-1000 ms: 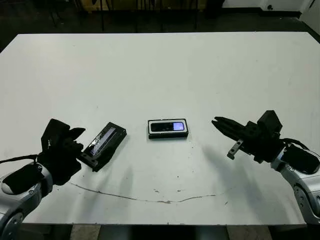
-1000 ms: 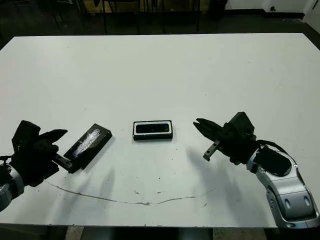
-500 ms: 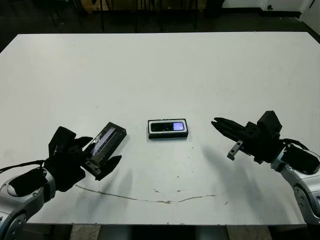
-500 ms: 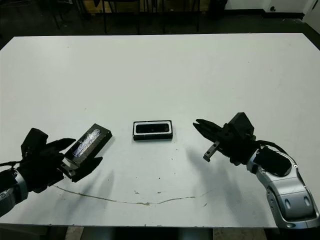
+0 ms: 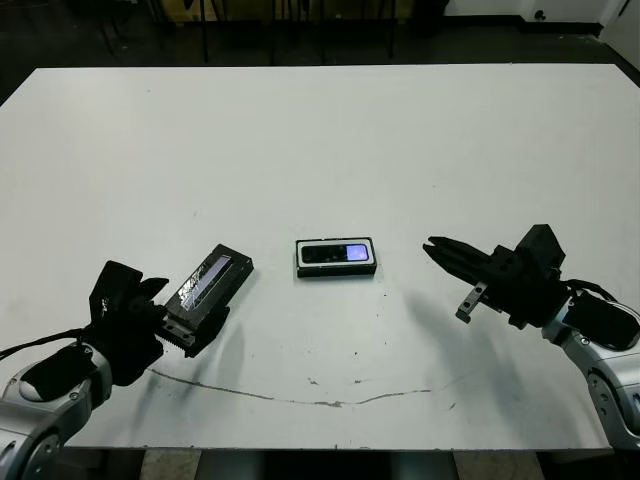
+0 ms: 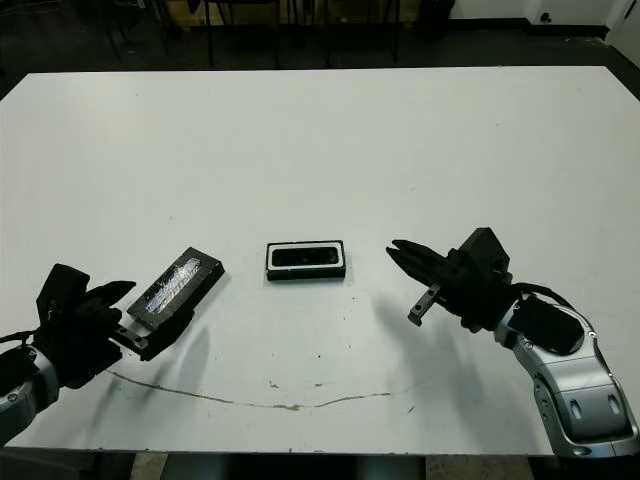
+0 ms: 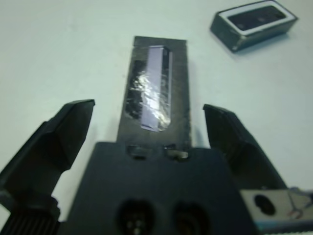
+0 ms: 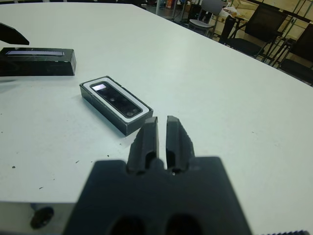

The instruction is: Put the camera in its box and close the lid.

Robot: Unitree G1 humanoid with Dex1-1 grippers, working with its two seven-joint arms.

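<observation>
My gripper will lower the lid point(image 5: 212, 284), and the lid will go all the way down over the box because the camera point(image 5: 336, 253) is lying flat within the box's rim.
The box point(image 5: 336, 257), a black tray with a white lining, sits at the table's middle with the camera point(image 5: 337, 253) lying inside it, its bluish patch facing up. The lid point(image 5: 210, 282), black with a pale glossy strip, lies flat to the box's left, angled. My left gripper point(image 5: 172, 318) is open at the lid's near end, and in the left wrist view its fingers point(image 7: 54, 142) stand wide on either side of the lid point(image 7: 154, 93) without touching it. My right gripper point(image 5: 435, 247) is shut and empty, hovering right of the box point(image 8: 116, 104) and pointing at it.
A thin dark scuff line point(image 5: 300, 397) runs across the table near the front edge. Chairs point(image 8: 254, 27) and dark floor lie beyond the table's far edge. White tabletop point(image 5: 330, 140) stretches behind the box.
My left gripper came down at the lid's near end, staying open. The lid, the box and the right arm have not moved.
</observation>
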